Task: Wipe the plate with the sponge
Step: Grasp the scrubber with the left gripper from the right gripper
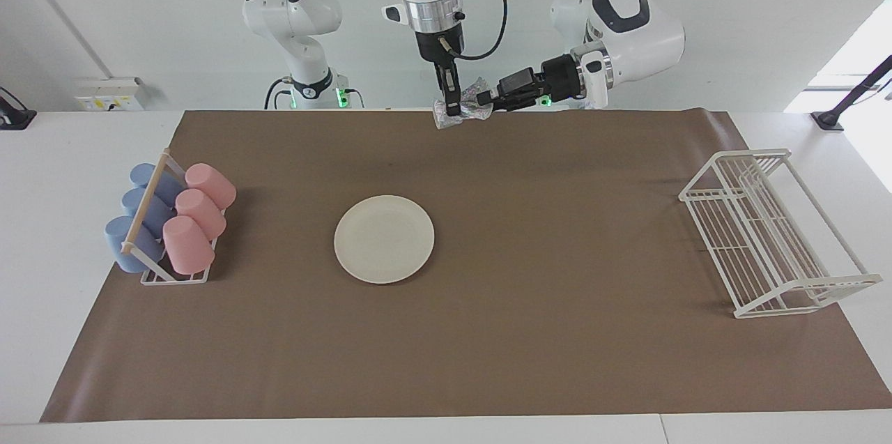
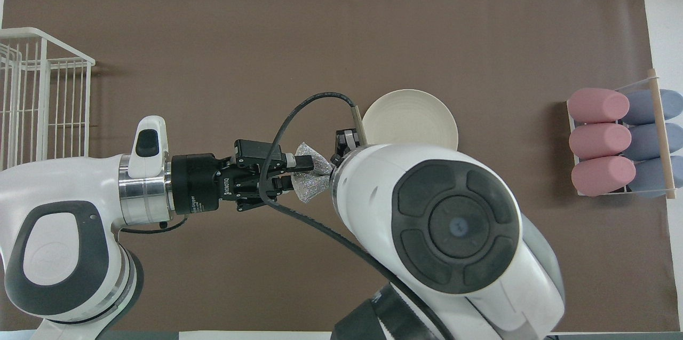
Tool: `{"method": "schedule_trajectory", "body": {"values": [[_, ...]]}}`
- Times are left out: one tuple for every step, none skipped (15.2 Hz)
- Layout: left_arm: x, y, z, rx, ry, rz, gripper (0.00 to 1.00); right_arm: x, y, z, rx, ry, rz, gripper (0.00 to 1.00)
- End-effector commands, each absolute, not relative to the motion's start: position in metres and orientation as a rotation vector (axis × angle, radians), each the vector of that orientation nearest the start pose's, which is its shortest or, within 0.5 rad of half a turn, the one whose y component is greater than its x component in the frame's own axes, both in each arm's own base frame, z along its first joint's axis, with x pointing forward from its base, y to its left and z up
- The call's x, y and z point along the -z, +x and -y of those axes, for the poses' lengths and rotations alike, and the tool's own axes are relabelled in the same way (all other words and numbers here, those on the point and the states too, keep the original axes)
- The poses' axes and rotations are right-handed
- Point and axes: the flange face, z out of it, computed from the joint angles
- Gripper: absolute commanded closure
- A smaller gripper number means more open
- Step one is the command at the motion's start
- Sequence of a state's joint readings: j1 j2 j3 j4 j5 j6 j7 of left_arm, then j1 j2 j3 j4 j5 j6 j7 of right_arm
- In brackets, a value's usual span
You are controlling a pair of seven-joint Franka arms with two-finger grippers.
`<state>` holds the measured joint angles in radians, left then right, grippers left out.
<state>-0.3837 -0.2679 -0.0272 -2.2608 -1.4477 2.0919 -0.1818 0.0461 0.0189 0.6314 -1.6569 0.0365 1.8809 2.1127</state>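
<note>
The robot's two grippers both hold the sponge [image 2: 311, 177], so the right gripper should open and move away before the left gripper takes the sponge to the white wire rack [image 1: 771, 235].
The cream plate [image 1: 384, 239] [image 2: 411, 116] lies flat on the brown mat near the table's middle, with nothing on it. The glittery sponge [image 1: 477, 92] [image 2: 315, 188] hangs high in the air over the mat's middle. My right gripper [image 1: 453, 109] points straight down and is shut on one end of it; in the overhead view the right arm's body hides this gripper. My left gripper [image 1: 488, 97] [image 2: 296, 172] reaches in level from the side, its fingers narrowed onto the sponge's free end.
A rack of pink and blue cups [image 1: 171, 221] [image 2: 619, 142] stands at the right arm's end of the mat. A white wire rack [image 1: 766, 235] [image 2: 37, 89] stands at the left arm's end. The right arm's black cable [image 2: 277, 132] loops over the left gripper.
</note>
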Motion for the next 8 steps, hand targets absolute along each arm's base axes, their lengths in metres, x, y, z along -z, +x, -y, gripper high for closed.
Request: {"method": "schedule_trajectory", "body": {"values": [[-0.521, 0.437, 0.246, 0.331, 1.807, -0.55, 1.0, -0.604, 0.453, -0.365, 0.02, -2.2, -1.955, 1.0], [-0.521, 0.437, 0.247, 0.331, 1.809, -0.551, 1.0, -0.605, 0.453, -0.365, 0.021, -2.2, -1.953, 1.0], [-0.521, 0.436, 0.247, 0.334, 1.809, -0.552, 1.0, -0.606, 0.454, -0.364, 0.024, -2.203, -1.948, 1.0], [-0.521, 0.436, 0.249, 0.341, 1.809, -0.557, 1.0, -0.607, 0.455, -0.363, 0.027, -2.202, -1.944, 0.85], [-0.521, 0.436, 0.249, 0.344, 1.808, -0.559, 1.0, -0.607, 0.455, -0.362, 0.03, -2.21, -1.937, 0.57], [-0.521, 0.436, 0.248, 0.344, 1.807, -0.558, 1.0, -0.61, 0.455, -0.357, 0.049, -2.226, -1.913, 0.2], [-0.521, 0.435, 0.248, 0.345, 1.807, -0.557, 1.0, -0.609, 0.456, -0.353, 0.064, -2.266, -1.873, 0.0], [-0.521, 0.436, 0.248, 0.343, 1.807, -0.557, 1.0, -0.608, 0.457, -0.347, 0.076, -2.326, -1.811, 0.0]]}}
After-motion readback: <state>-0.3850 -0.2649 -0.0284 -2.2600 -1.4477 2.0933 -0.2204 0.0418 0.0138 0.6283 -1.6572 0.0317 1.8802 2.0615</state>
